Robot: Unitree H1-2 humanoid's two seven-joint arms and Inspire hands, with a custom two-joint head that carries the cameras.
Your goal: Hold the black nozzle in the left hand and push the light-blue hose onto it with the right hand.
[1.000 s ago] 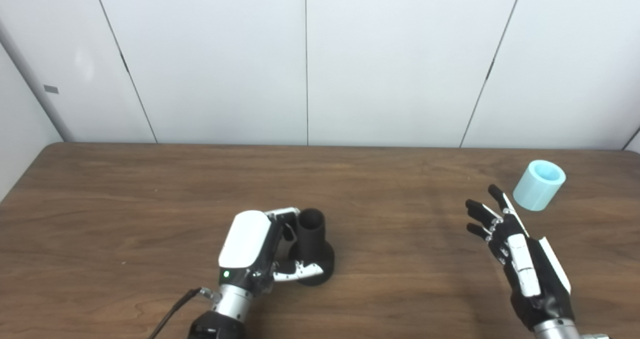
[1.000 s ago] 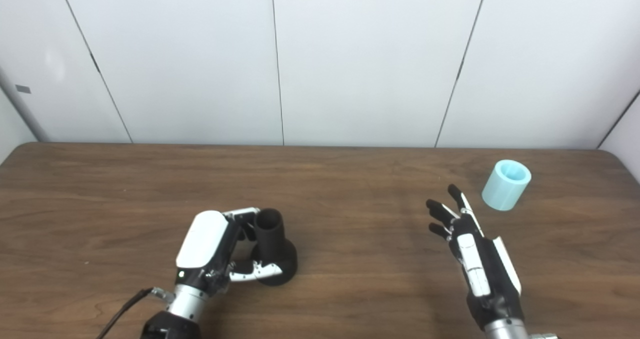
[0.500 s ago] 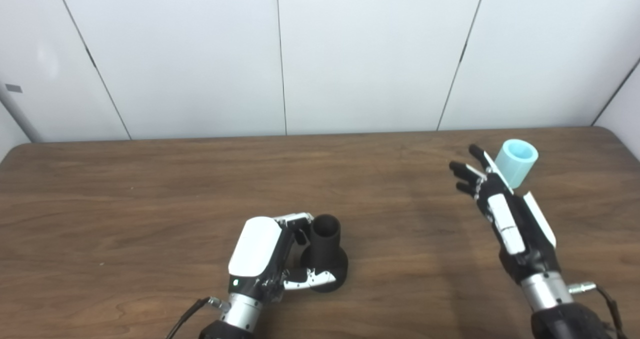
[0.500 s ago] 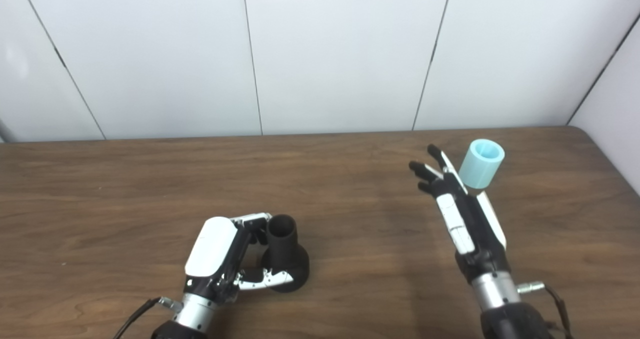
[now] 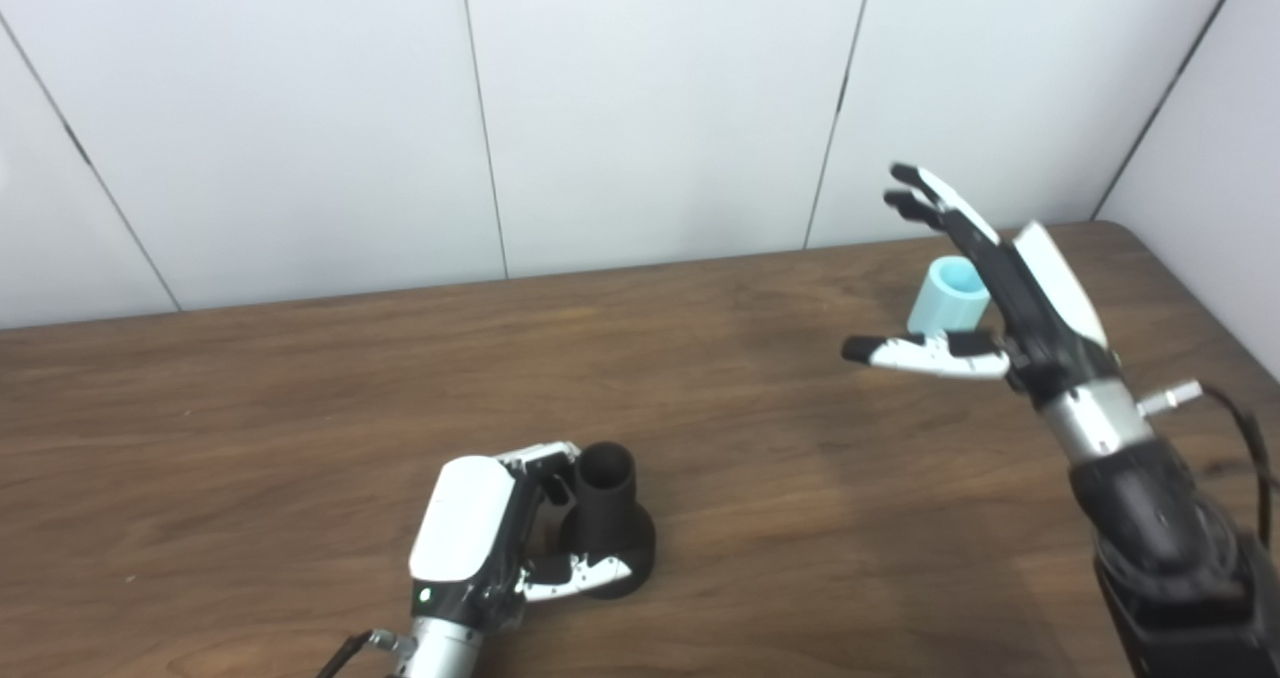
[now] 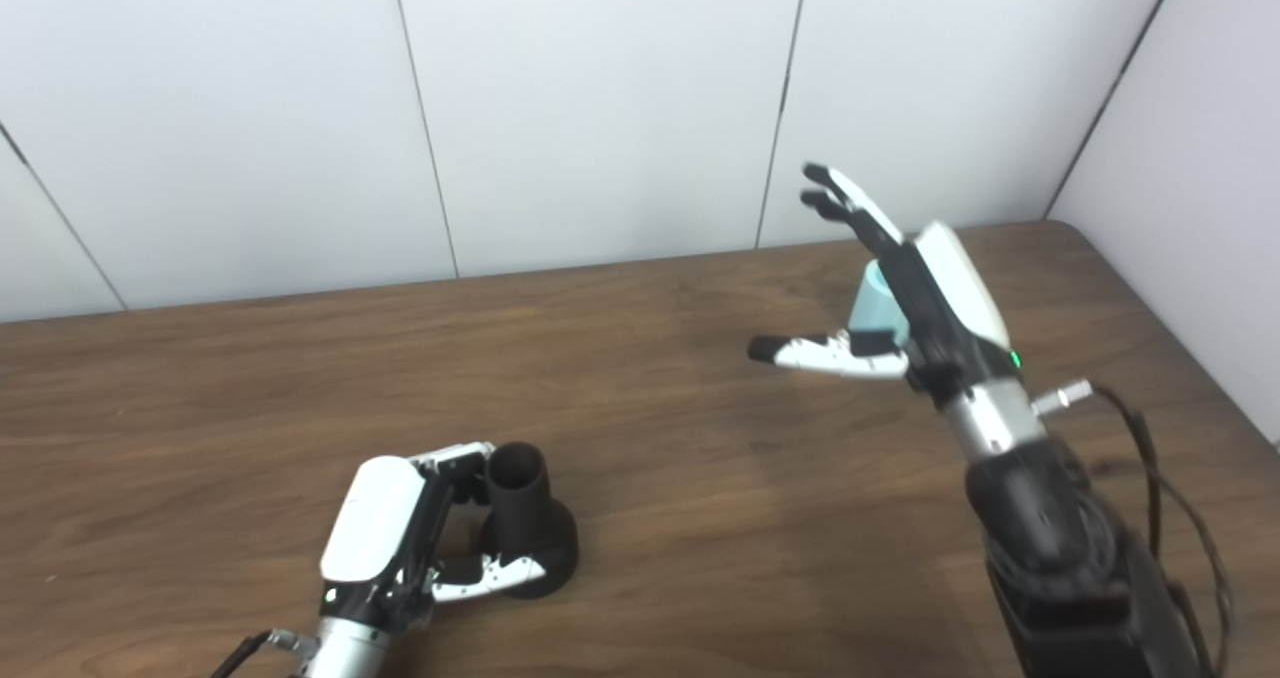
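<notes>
The light-blue hose is standing upright and has a thick round rim, so it should stay straight and open when the robot carries it to the black nozzle.
The black nozzle stands upright on the brown table, near its front edge, wide base down and open neck up. My left hand is shut on it, fingers curled at the neck and thumb across the base. The light-blue hose, a short cylinder, sits at the back right of the table. My right hand hangs open above the table in front of it, fingers pointing up and to the left and thumb pointing left. The hand hides part of the hose and is not holding it.
A white panelled wall runs behind the table, and a side wall closes the right. The table's right edge lies just past the hose. A cable trails from my right wrist.
The camera has swung to the right. My right hand has risen off the table and moved up to the hose, thumb spread out. The left hand keeps its hold on the nozzle.
</notes>
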